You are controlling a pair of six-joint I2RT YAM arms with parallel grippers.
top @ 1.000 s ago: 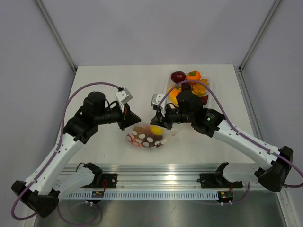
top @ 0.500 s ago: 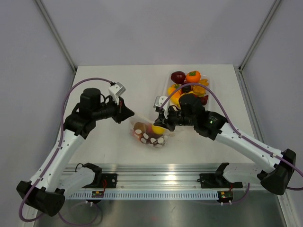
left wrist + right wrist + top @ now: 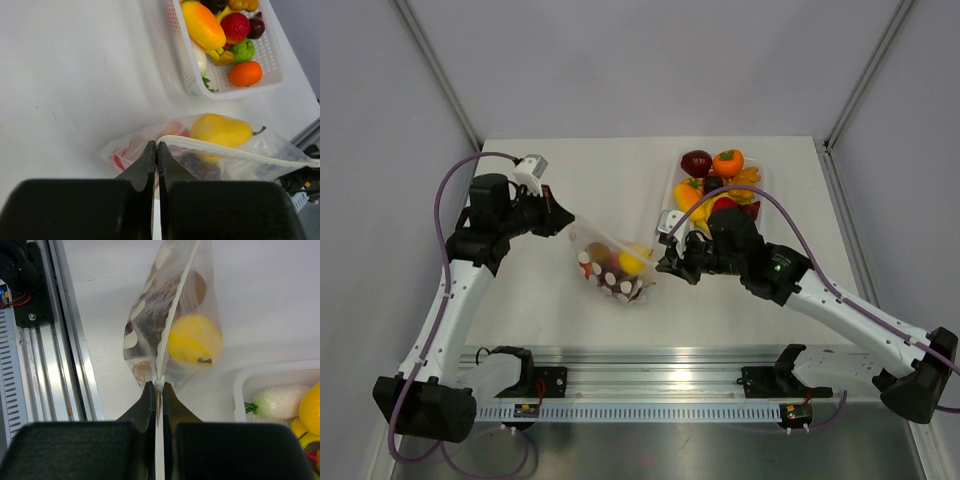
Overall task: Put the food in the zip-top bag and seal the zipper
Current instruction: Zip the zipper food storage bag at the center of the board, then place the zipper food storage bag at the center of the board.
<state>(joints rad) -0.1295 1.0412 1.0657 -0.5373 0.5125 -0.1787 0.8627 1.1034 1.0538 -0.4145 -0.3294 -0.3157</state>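
Observation:
The white zipper strip point(image 3: 615, 241) reaches from one gripper to the other, clear of the food. My left gripper should now pull the bag's end point(image 3: 578, 220) until the zipper strip is straight, and then let go.
The clear zip-top bag point(image 3: 612, 262) hangs stretched between my two grippers above the table, with a yellow fruit point(image 3: 632, 262) and darker pieces inside. Its white zipper strip point(image 3: 235, 149) runs taut from gripper to gripper. My left gripper point(image 3: 563, 222) is shut on the bag's left end, also seen in the left wrist view point(image 3: 156, 146). My right gripper point(image 3: 665, 262) is shut on the right end of the zipper point(image 3: 159, 386). The yellow fruit point(image 3: 194, 339) shows through the bag in the right wrist view. More food point(image 3: 715, 185) lies in the white tray point(image 3: 672, 187) behind my right arm.
The white tray point(image 3: 182, 75) holds an orange, a red fruit, a green piece and a yellow-orange fruit. The aluminium rail point(image 3: 650, 385) runs along the table's near edge. Grey walls stand left and right of the table.
My left gripper has moved left and away, my right gripper slightly right, pulling the bag's mouth taut between them. The bag has lifted and stretched out.

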